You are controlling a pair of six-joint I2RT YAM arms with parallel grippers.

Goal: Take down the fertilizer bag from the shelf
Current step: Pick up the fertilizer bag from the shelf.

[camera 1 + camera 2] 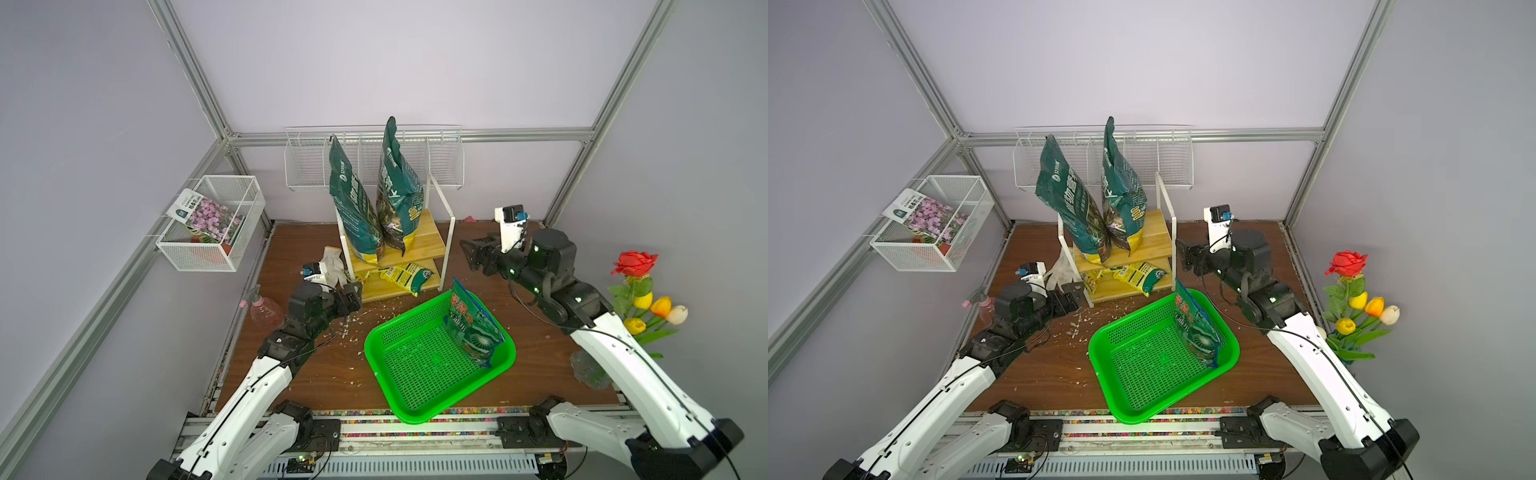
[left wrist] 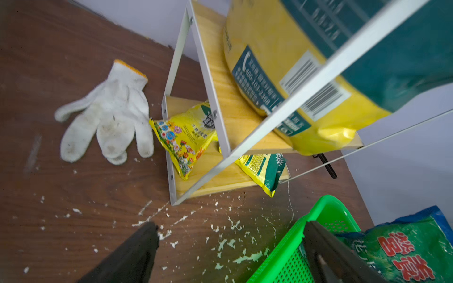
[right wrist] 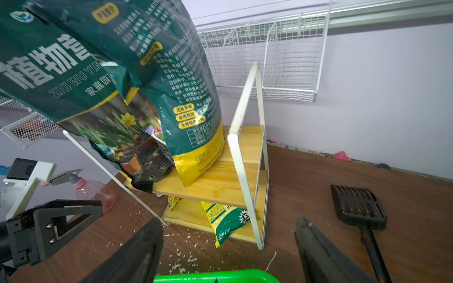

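Observation:
My right gripper should go on moving up, since the nearer dark green bag's side edge (image 1: pixel 399 173) is clear above the shelf's frame. It should go on toward that edge (image 1: pixel 403 188) before it closes there.
The shelf (image 1: pixel 428 245) (image 1: pixel 1156 245) stands at the back middle of the brown table. Two tall dark green bags with yellow bottoms (image 1: pixel 353 208) (image 1: pixel 397 187) lean together on its upper board. Small yellow bags (image 1: pixel 407 277) (image 2: pixel 183 139) lie on the lower board. A green and blue bag (image 1: pixel 473 328) leans in the green basket (image 1: pixel 376 332). My left gripper (image 1: pixel 355 295) (image 2: pixel 230 227) is open and empty, low by the shelf's front left foot. My right gripper (image 1: pixel 467 253) (image 3: pixel 229 224) is open and empty, just right of the shelf at upper-board height.
A white glove (image 2: pixel 110 112) and a pink spray bottle (image 1: pixel 266 311) lie left of the shelf. A black scoop (image 3: pixel 358 205) lies to its right. A wire wall rack (image 1: pixel 374 158), a mesh box (image 1: pixel 212 224) and flowers (image 1: pixel 640 299) line the walls. White flakes litter the table.

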